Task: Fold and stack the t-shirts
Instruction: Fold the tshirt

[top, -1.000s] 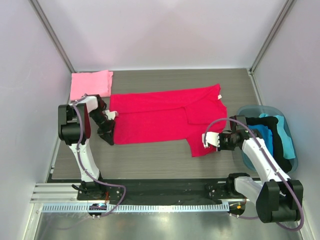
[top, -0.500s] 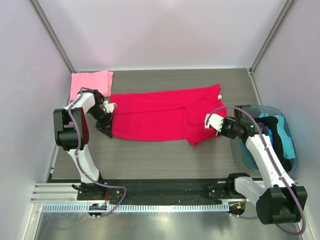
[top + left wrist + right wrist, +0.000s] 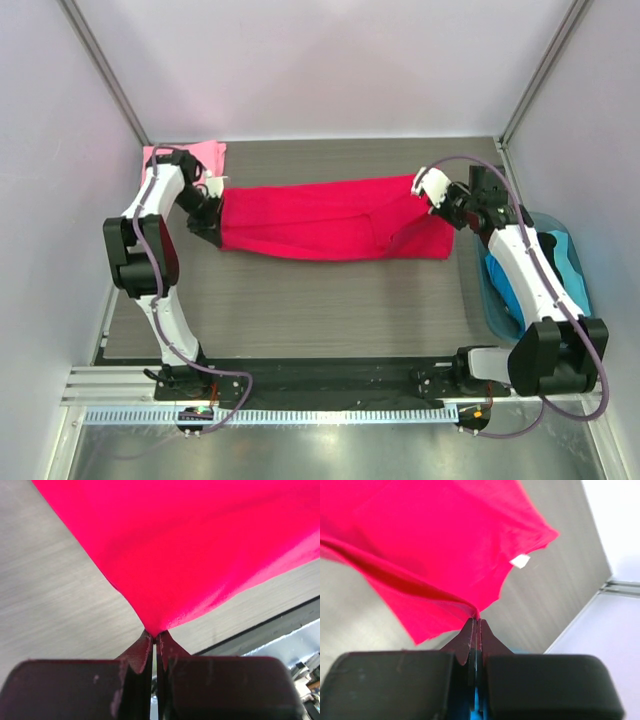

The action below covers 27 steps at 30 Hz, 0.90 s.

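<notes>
My right gripper should go on toward the open far corner (image 3: 552, 534) and let go there, as my grippers have both ends of the crimson-red t-shirt's held edge (image 3: 445, 596).
The crimson-red t-shirt (image 3: 330, 220) lies folded lengthwise as a long band across the table's middle. My left gripper (image 3: 214, 190) is shut on its left edge (image 3: 155, 630), next to the folded light pink t-shirt (image 3: 205, 155) at the back left. My right gripper (image 3: 428, 186) is shut on the shirt's right edge (image 3: 476, 614). The red cloth covers the upper part of the left wrist view (image 3: 200, 545), with bare table beside it. In the right wrist view the shirt (image 3: 430, 545) hangs ahead of the jaws with its small white neck label (image 3: 520, 561) showing.
A blue bin (image 3: 585, 270) holding dark and teal clothes stands at the table's right edge under my right arm. White walls close the back and both sides. A metal rail (image 3: 320, 380) runs along the near edge.
Both grippers have carried the shirt's near edge toward the back, over the far half. The shirt is now a narrower band. The right arm swung up from the front right to the back right.
</notes>
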Available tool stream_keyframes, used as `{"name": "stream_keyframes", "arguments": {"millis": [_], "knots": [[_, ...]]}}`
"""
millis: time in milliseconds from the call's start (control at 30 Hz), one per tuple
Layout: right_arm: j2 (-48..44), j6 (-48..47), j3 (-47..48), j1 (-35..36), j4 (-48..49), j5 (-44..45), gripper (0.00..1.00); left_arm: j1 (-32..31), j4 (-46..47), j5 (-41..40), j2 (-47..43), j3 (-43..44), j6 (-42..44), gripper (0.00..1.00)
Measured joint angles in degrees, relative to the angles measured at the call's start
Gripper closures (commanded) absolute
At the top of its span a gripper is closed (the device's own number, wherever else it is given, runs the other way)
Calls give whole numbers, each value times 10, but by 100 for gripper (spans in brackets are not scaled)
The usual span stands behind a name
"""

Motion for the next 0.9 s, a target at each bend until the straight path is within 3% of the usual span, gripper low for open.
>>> {"name": "stream_keyframes", "arguments": {"millis": [500,900], "knots": [[219,55,161,0,125,26,99,0,-43,-2,156,217,12,100],[351,61,268,15,155,42,99,0,-44,-14,179,241,12,100]]}}
